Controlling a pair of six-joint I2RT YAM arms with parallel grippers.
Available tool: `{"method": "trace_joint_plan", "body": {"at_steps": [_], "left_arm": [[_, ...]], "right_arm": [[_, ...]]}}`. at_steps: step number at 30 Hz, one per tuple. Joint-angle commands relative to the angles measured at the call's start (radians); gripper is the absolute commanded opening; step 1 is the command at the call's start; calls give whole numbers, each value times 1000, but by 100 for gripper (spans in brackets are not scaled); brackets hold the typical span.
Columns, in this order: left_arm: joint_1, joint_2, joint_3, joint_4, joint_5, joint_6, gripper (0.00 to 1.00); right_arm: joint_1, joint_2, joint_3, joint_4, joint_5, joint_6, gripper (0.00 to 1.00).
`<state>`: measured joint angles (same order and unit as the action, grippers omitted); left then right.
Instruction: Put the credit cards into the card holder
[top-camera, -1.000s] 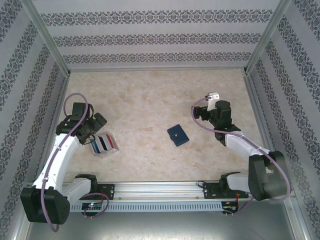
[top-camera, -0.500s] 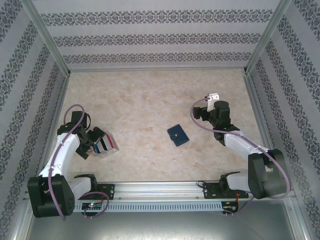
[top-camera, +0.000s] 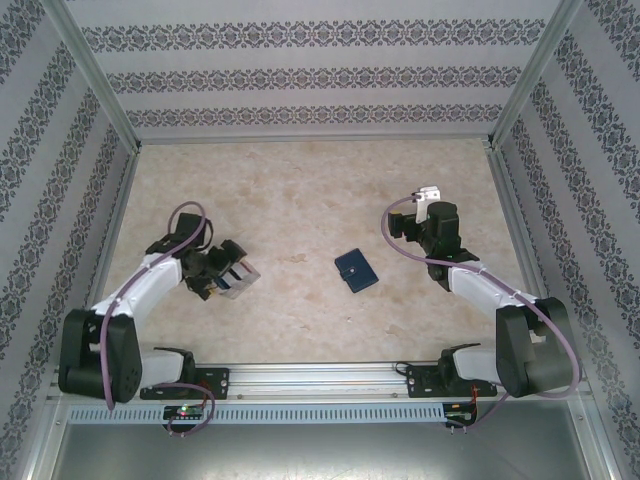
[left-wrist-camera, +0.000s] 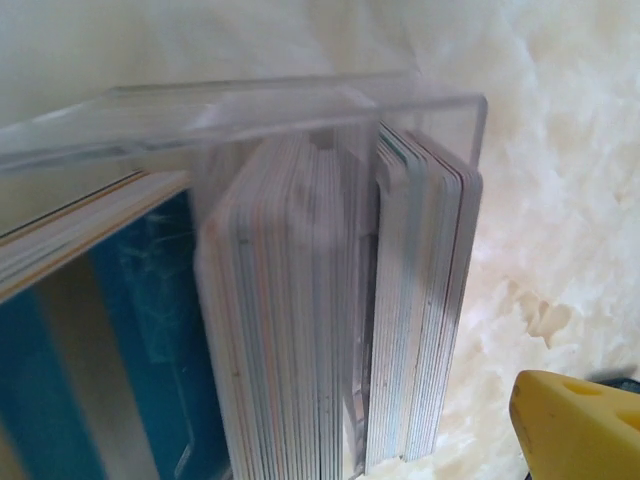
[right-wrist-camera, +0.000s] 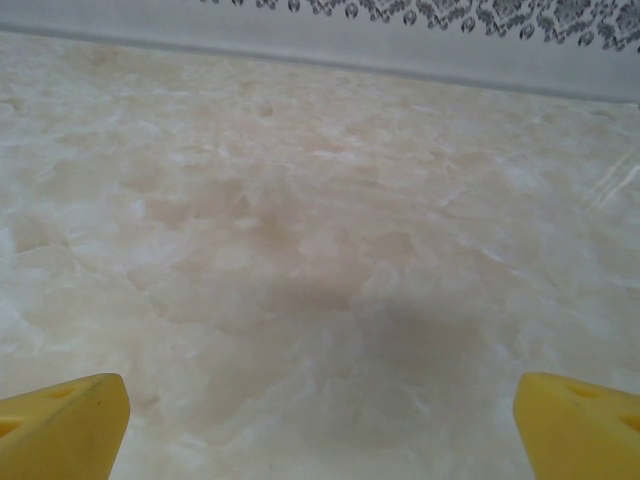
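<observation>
Next, I carry the clear case (top-camera: 238, 278) with my left gripper to the open space (top-camera: 317, 224) behind the card holder first, because the case stands far from the card holder and my right gripper.
The credit cards (left-wrist-camera: 300, 320) stand edge-on in packed rows inside a clear slotted case (left-wrist-camera: 300, 100), very close in the left wrist view. One yellow finger (left-wrist-camera: 575, 425) shows at the lower right; the other is hidden behind the case. From above, my left gripper (top-camera: 222, 268) is open and pressed up against that case (top-camera: 240, 274) on the left of the table. The card holder (top-camera: 356, 270), a small navy wallet, lies shut at the table's middle, well apart from both arms. My right gripper (top-camera: 432, 205) hovers open over bare table; nothing lies between its yellow fingertips (right-wrist-camera: 60, 420).
Patterned walls close the table on three sides, with metal posts at the corners. An aluminium rail (top-camera: 320, 378) carrying both arm bases runs along the near edge. Bare marbled table (right-wrist-camera: 320, 250) lies ahead of the right gripper, up to the back wall.
The left arm swung down and to the right against the clear case, which slid right and slightly farther from the near edge. The right arm and the card holder stayed still.
</observation>
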<state>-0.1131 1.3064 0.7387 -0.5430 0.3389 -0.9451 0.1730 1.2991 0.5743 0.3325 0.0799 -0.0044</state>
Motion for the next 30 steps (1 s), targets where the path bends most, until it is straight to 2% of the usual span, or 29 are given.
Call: {"method": "trace_joint_plan", "body": {"at_steps": [1, 4, 6, 7, 10, 16, 20, 24, 27, 30], "left_arm": [[-69, 92, 89, 122, -21, -21, 100], [-128, 206, 194, 131, -29, 30, 100], [-165, 287, 280, 106, -34, 83, 98], [-185, 328, 327, 96, -33, 117, 97], [-233, 434, 452, 74, -36, 203, 95], [-293, 608, 640, 57, 27, 353, 90], [-317, 688, 750, -13, 62, 473, 89], [-316, 656, 745, -11, -24, 415, 88], [-302, 575, 678, 48, -77, 340, 96], [-269, 542, 650, 81, -67, 289, 100]], "right_arm": [[5, 4, 44, -48, 81, 44, 98], [0, -20, 74, -112, 315, 259, 98], [-22, -51, 81, -182, 364, 394, 98], [-43, -74, 76, -206, 338, 432, 98], [-118, -126, 36, -190, 147, 453, 98], [-136, -172, 27, -260, 87, 448, 98], [-135, -172, 48, -332, 17, 431, 98], [-133, -111, 103, -379, -165, 399, 95], [-104, 5, 192, -410, -351, 367, 88], [-36, 143, 294, -417, -460, 374, 84]]}}
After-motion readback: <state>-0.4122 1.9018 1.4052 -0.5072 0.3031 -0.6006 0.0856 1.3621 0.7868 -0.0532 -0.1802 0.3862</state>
